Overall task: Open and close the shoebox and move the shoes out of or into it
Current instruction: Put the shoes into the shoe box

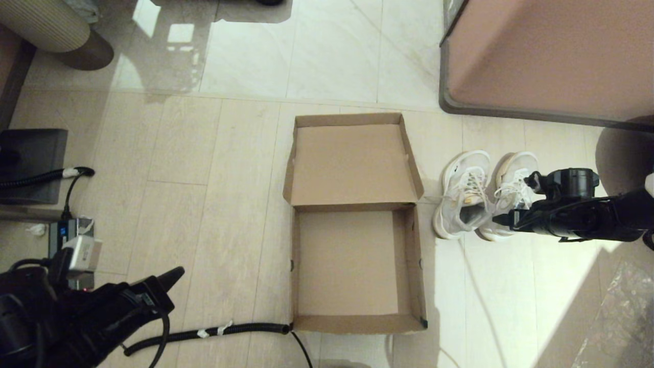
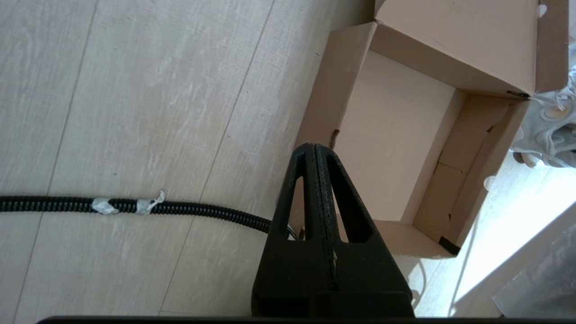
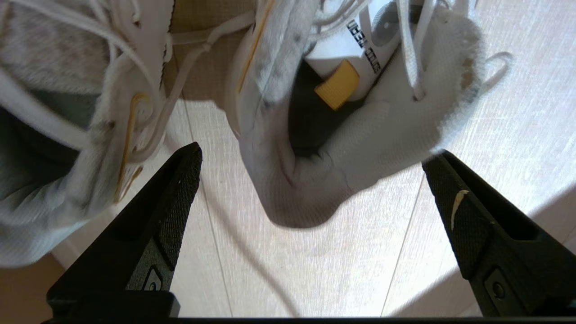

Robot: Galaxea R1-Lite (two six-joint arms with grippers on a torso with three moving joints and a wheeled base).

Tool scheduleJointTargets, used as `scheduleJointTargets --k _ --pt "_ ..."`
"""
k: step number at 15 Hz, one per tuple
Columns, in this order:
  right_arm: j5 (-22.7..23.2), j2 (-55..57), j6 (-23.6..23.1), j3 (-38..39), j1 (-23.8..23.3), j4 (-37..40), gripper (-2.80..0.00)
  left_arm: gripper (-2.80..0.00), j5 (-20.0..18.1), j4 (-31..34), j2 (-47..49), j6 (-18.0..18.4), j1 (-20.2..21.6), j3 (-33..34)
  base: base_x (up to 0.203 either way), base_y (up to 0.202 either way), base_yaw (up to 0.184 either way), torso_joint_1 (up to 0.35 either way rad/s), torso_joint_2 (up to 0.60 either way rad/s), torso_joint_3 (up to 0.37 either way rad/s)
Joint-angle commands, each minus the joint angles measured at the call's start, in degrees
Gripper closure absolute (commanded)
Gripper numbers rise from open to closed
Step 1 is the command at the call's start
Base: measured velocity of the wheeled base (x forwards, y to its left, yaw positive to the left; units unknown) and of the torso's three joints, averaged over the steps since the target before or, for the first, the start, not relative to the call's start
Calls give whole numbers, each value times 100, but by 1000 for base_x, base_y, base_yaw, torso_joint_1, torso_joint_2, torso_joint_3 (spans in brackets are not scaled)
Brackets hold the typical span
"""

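The outer sneaker's heel (image 3: 303, 197) alone sits between my right gripper's fingers, so I should move toward the shoebox and squeeze both sneakers' adjoining sides (image 3: 121, 148) together before I lift.
The brown cardboard shoebox (image 1: 347, 266) stands open and empty on the floor in the middle, its lid (image 1: 352, 163) folded back flat. It also fills the upper right part of the left wrist view (image 2: 396, 135). The two white sneakers (image 1: 465, 194) stand side by side on the floor just right of the box, toes pointing away. My right gripper (image 1: 511, 221) is open at their heels. In the right wrist view the right-hand shoe's heel (image 3: 310, 180) lies between the spread fingers (image 3: 180, 189); I cannot tell whether they touch it. My left gripper (image 2: 315, 148) is shut and empty, high up near the box's near left corner.
A large pinkish-brown block with a dark rim (image 1: 546, 56) stands behind the shoes. A black corrugated hose (image 1: 214, 332) runs along the floor to the box's near left corner. A power strip with plugs (image 1: 71, 240) lies at the left, crinkled plastic (image 1: 628, 317) at the near right.
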Motion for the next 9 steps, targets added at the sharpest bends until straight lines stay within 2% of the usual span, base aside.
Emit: scheduleJointTargets --k 1,6,9 --pt "10 -203 0 93 7 17 -280 0 -1 -35 9 -23 -3 -15 0 0 0 0 0 0" --pt "1 -856 8 161 41 827 -280 0 -1 -34 48 -40 -6 -101 0 0 0 0 0 0" --pt "233 -735 21 93 112 846 -280 0 -1 -34 63 -40 3 -171 0 0 0 0 0 0"
